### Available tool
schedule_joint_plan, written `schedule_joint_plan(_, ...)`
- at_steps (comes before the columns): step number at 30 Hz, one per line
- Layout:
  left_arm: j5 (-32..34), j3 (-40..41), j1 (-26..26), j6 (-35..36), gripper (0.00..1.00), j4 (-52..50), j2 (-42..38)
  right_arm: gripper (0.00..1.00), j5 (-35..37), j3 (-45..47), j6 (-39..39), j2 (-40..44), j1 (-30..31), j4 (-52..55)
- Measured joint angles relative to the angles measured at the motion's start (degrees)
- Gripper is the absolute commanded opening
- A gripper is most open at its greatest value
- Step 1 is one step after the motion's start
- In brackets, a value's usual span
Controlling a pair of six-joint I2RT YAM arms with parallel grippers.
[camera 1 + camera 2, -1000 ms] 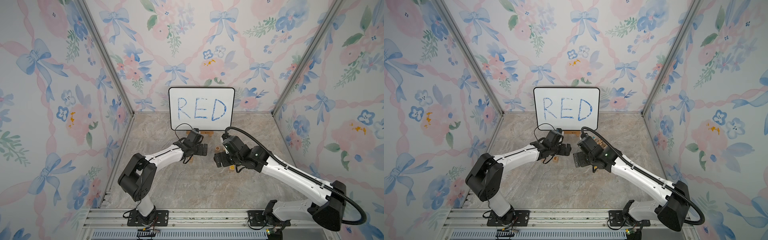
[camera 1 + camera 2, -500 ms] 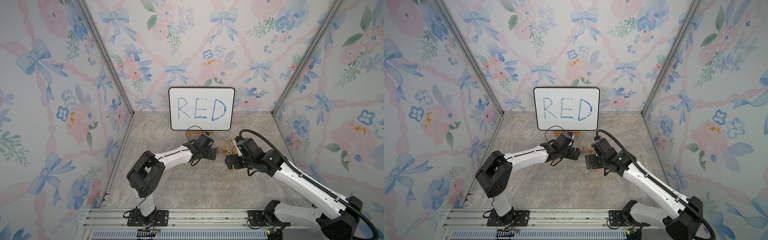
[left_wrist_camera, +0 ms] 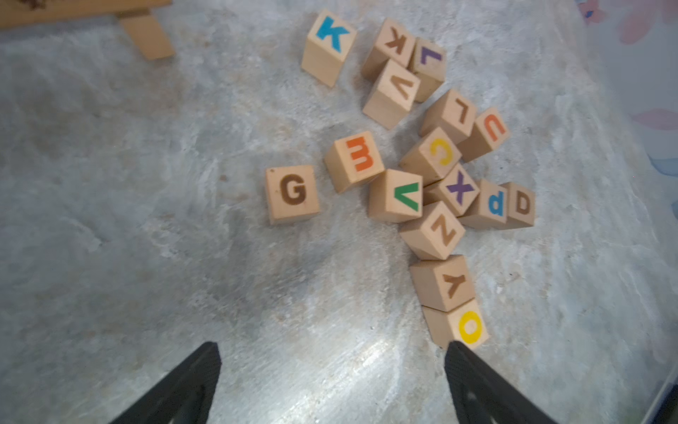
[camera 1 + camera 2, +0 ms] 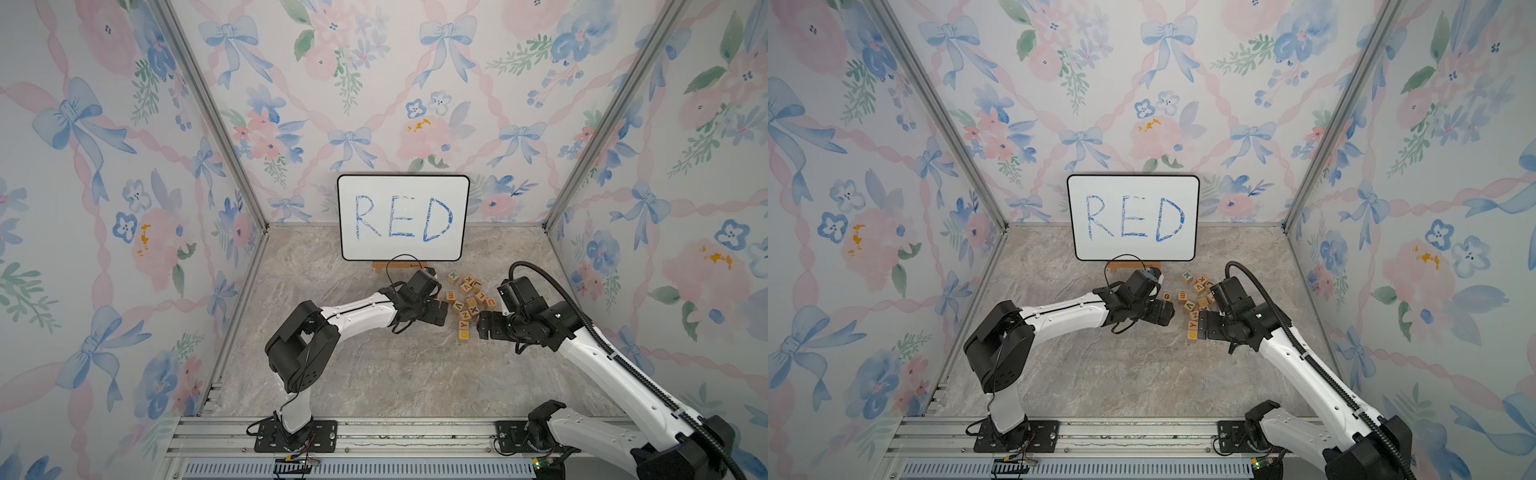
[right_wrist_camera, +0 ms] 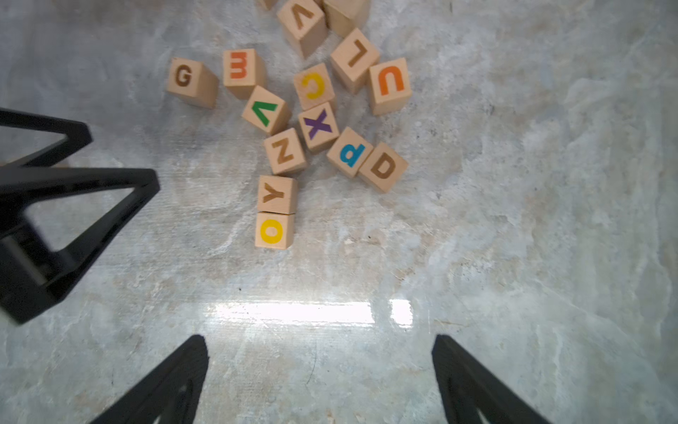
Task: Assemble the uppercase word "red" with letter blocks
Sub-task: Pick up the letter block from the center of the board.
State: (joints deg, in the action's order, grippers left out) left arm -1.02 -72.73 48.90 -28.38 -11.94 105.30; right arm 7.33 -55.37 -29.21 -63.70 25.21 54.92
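The brown D block has open space (image 5: 422, 189) opposite the blue P, so the robot's right gripper should keep going toward the D block (image 5: 382, 167) until its fingers close around that block.
The letter blocks (image 4: 467, 301) lie in a loose cluster on the marble floor, right of centre, seen in both top views (image 4: 1196, 301). An orange m block (image 3: 355, 160) lies on its side at the cluster's left (image 5: 242, 71). A brown D block (image 3: 521, 203) sits at the cluster's right edge, beside a blue P (image 5: 383, 167). My left gripper (image 3: 332, 348) hovers open just left of the cluster (image 4: 438, 316), one fingertip close beside the yellow O block (image 3: 469, 326). My right gripper (image 5: 319, 339) hangs open at the near right of the cluster (image 4: 484, 326), nothing between its fingers.
A white board (image 4: 403, 218) with blue handwritten RED leans on a wooden stand (image 4: 399, 266) at the back wall. Blocks G (image 3: 293, 191), K (image 3: 330, 35), green V (image 3: 403, 194) and Y (image 5: 275, 192) lie around. Flowered walls close three sides.
Both arms have swung to the right, uncovering the block cluster. Both grippers stay open and the blocks have not moved.
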Motion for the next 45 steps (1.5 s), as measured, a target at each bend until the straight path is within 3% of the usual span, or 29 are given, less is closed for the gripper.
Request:
schedule_joint_plan(5, -0.98, 0.33, 1.46, 2.27, 0.98, 0.09, -0.68, 0.97, 0.96, -0.61, -1.75, -6.97, -4.20, 1.90)
schedule_joint_plan(14, -2.12, 7.34, 3.26, 6.60, 0.98, 1.86, -10.08, 0.97, 2.10, -8.02, -4.59, -20.26, -12.96, 2.89)
schedule_joint_plan(21, -3.65, 11.58, 3.43, 7.91, 0.98, 4.33, -16.26, 0.97, -1.27, -9.55, -6.58, -27.30, -19.34, 0.22)
schedule_joint_plan(25, -4.52, 12.57, 3.48, 8.31, 0.98, 4.94, -17.03, 0.86, -2.97, -10.43, -7.37, -30.67, -20.22, -1.20)
schedule_joint_plan(45, -6.99, 13.16, 3.58, 8.48, 0.98, 5.09, -17.03, 0.72, -7.37, -11.96, -9.16, -37.09, -21.05, -7.80)
